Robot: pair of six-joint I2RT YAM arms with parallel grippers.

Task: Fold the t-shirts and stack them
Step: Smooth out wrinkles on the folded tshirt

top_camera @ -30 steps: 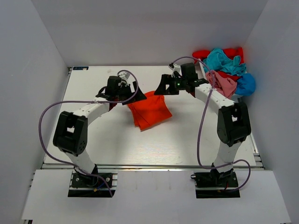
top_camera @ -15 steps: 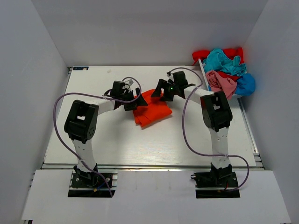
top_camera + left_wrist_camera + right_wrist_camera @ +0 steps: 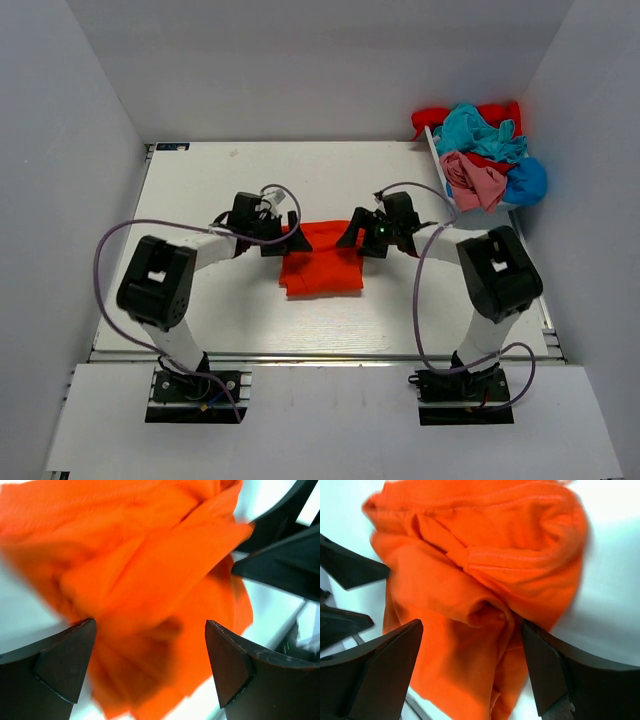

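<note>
The t-shirt's upper layer (image 3: pixel 432 582) is wrinkled under my open grippers, so next my right gripper pinches and holds its raised fold (image 3: pixel 485 611) before my left gripper pulls it straight.
The bright orange-red t-shirt (image 3: pixel 322 265) lies folded in a rough rectangle on the white table (image 3: pixel 200 310), mid-table. My left gripper (image 3: pixel 287 240) is at its far left corner and my right gripper (image 3: pixel 357 238) at its far right corner. Both are low over the cloth. In the left wrist view the gripper (image 3: pixel 150 665) is wide open with the orange cloth (image 3: pixel 145 580) between its fingers. In the right wrist view the gripper (image 3: pixel 470 672) is also wide open over the rumpled cloth (image 3: pixel 485 570). Neither is closed on the shirt.
A loose pile of shirts sits at the back right corner: teal (image 3: pixel 482 130), pink (image 3: pixel 476 182), red (image 3: pixel 436 117) and blue (image 3: pixel 528 180), against a white tray edge (image 3: pixel 439 157). Grey walls close in the table on three sides.
Both grippers have come toward the near edge and down with the orange-red shirt. The shirt moved nearer and now lies squarer and flatter.
</note>
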